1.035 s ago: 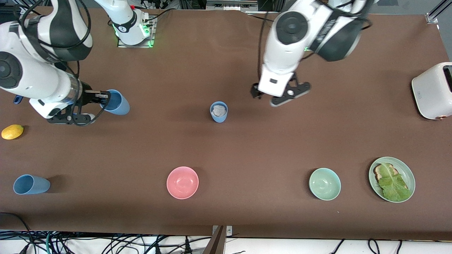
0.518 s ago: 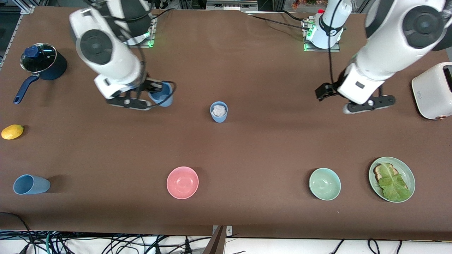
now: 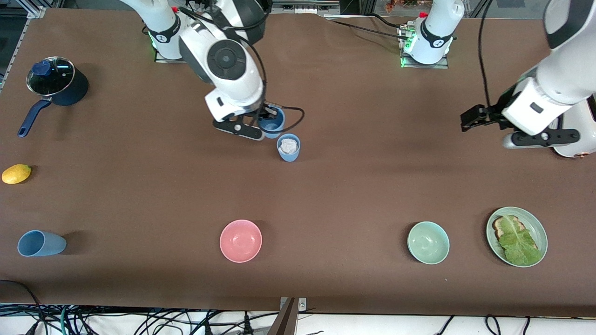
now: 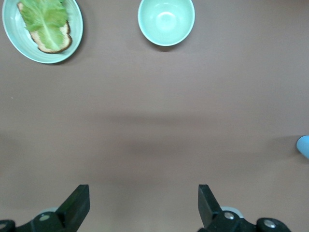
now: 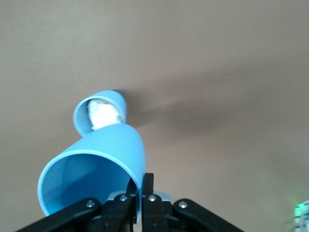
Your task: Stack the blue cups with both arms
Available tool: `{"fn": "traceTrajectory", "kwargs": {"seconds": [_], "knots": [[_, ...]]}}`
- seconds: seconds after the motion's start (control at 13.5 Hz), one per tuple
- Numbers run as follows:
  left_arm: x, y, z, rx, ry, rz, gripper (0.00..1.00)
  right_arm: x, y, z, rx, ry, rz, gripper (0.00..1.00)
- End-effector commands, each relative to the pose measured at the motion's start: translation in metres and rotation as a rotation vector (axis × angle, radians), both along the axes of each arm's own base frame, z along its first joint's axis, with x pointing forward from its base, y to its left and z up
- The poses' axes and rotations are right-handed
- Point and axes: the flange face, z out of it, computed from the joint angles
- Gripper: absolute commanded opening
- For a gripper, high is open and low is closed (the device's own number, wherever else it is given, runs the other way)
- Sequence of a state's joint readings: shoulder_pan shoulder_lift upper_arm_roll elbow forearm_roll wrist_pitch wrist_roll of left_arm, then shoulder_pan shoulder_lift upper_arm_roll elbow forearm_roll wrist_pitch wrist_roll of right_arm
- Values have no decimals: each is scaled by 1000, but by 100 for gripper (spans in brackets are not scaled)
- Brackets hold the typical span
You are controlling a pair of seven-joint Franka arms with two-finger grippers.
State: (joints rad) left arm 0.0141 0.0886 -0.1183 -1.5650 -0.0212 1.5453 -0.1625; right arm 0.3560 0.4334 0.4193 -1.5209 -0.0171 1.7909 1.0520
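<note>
The light-blue cup (image 3: 273,124) is hanging with its base down next to the standing blue cup's opening (image 3: 288,145). My right gripper should keep moving it over and down until it sits inside the standing blue cup.
My right gripper (image 3: 262,123) (image 5: 143,182) is shut on the rim of a light-blue cup (image 3: 273,119) (image 5: 94,176), tilted with its mouth toward the wrist camera. It hangs over the table close beside a second blue cup (image 3: 288,147) (image 5: 100,112), which stands upright in mid-table with something white and crumpled inside. A third blue cup (image 3: 41,243) lies on its side near the front edge at the right arm's end. My left gripper (image 3: 486,131) (image 4: 143,203) is open and holds nothing, over bare table next to the toaster.
A navy lidded saucepan (image 3: 58,83) and a lemon (image 3: 16,173) sit at the right arm's end. A pink bowl (image 3: 240,240), a green bowl (image 3: 428,242) (image 4: 166,21) and a green plate (image 3: 540,228) (image 4: 72,46) with toast and lettuce line the front. A white toaster (image 3: 587,130) stands at the left arm's end.
The right arm has carried its cup from the right arm's end to beside the standing cup. The left arm has drawn away from mid-table toward the toaster, its gripper still open.
</note>
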Motion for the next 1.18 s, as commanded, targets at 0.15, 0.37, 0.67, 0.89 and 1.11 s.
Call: {"fn": "traceTrajectory", "kwargs": {"seconds": [0.15, 0.37, 0.67, 0.89, 1.11], "knots": [[-12, 37, 15, -30, -6, -91, 99, 14, 27, -12, 8, -16, -8, 0], [-15, 49, 17, -32, 14, -138, 99, 13, 31, -29, -12, -8, 7, 0], [-17, 54, 20, -30, 16, -132, 99, 13, 32, -39, -31, -17, 20, 0], [-24, 60, 24, -25, 6, -116, 99, 13, 35, -47, -24, -20, 20, 0], [-32, 55, 26, -20, -9, -118, 99, 12, 38, -51, -27, -22, 27, 0]]}}
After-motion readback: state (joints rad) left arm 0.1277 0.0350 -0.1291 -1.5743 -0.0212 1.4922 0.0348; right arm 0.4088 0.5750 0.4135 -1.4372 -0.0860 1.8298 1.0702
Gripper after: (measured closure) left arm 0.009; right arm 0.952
